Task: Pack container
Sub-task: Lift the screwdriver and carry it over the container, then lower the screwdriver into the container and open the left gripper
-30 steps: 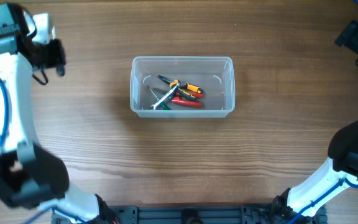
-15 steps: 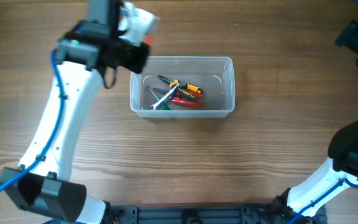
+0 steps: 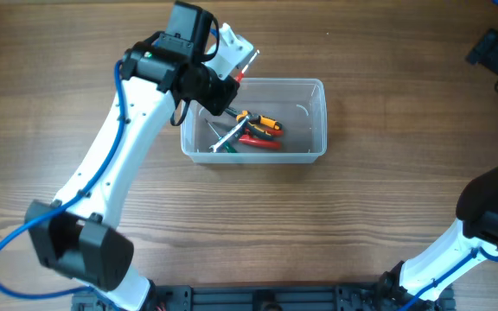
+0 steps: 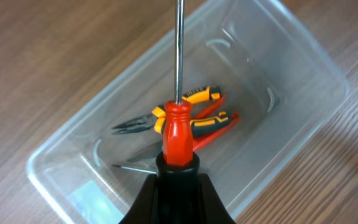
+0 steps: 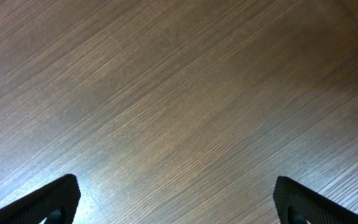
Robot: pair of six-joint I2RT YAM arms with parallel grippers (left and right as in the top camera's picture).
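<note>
The screwdriver's red handle [image 3: 239, 76] is over the open container, so the robot's left gripper should keep lowering toward the orange-and-black pliers [image 3: 258, 123] and let go inside the container's sides.
The clear plastic container [image 3: 314, 121] stands at the table's middle. It holds orange-and-black pliers [image 3: 258, 121], red-handled pliers [image 3: 262, 142], a silver wrench and a green-handled screwdriver [image 3: 223, 141]. My left gripper [image 3: 232, 73] is shut on a red-handled screwdriver [image 4: 179, 134] and holds it above the container's back left corner [image 4: 67, 162]. The metal shaft [image 4: 179, 50] points away from the wrist. My right gripper [image 5: 176, 193] is open and empty over bare wood; its arm shows at the far right [image 3: 495, 52].
The wood table [image 3: 387, 207] surrounds the container on all sides. My left arm [image 3: 115, 173] reaches across the left half of the table. The right arm's base [image 3: 491, 216] sits at the bottom edge, well right of the middle.
My left arm has swung from the far left edge to the container's back left corner, carrying the screwdriver. The right arm has not moved.
</note>
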